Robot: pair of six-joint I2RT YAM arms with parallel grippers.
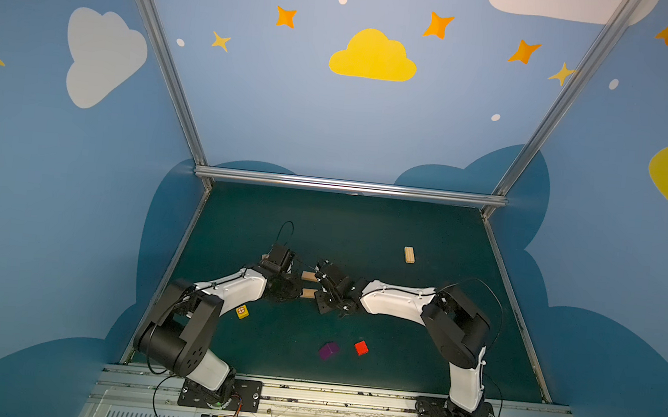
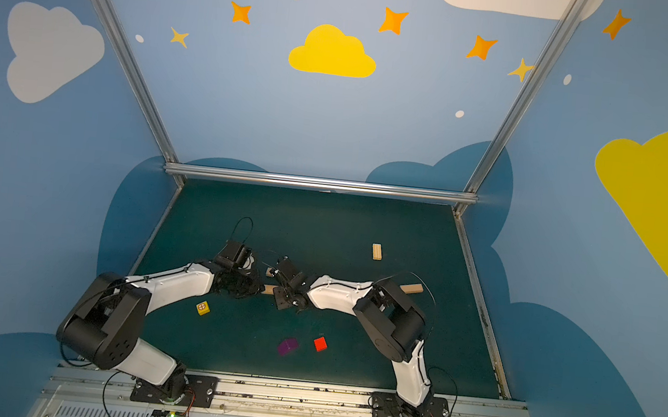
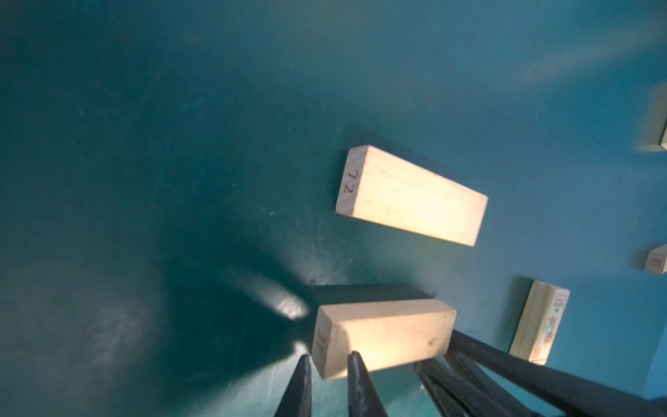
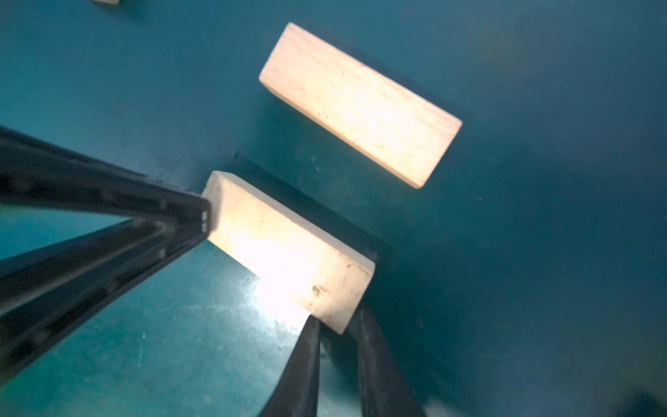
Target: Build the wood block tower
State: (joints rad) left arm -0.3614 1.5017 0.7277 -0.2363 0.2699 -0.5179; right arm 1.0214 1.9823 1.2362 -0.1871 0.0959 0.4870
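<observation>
The near plank (image 3: 389, 332) angles away from the far plank at the robot's left gripper, so next the left gripper pushes that end (image 3: 328, 340) forward until the planks are parallel.
Both grippers meet at mid-table on one pale wood plank (image 1: 308, 293). In the left wrist view, one end of this plank (image 3: 382, 335) lies between the tips of my left gripper (image 3: 330, 357), which is shut on it. My right gripper (image 4: 339, 319) pinches the opposite end corner of the same plank (image 4: 288, 249). A dark shadow runs along its far side. A second plank (image 3: 411, 196), marked 72, lies flat just beyond it and shows in a top view (image 1: 309, 276). No stacked tower shows.
A plank with orange print (image 3: 539, 325) stands on its edge nearby. Another plank (image 1: 409, 255) lies far right, and one more (image 2: 411, 288) sits behind the right arm. Yellow (image 1: 242, 312), purple (image 1: 328, 350) and red (image 1: 361, 348) cubes sit nearer the front.
</observation>
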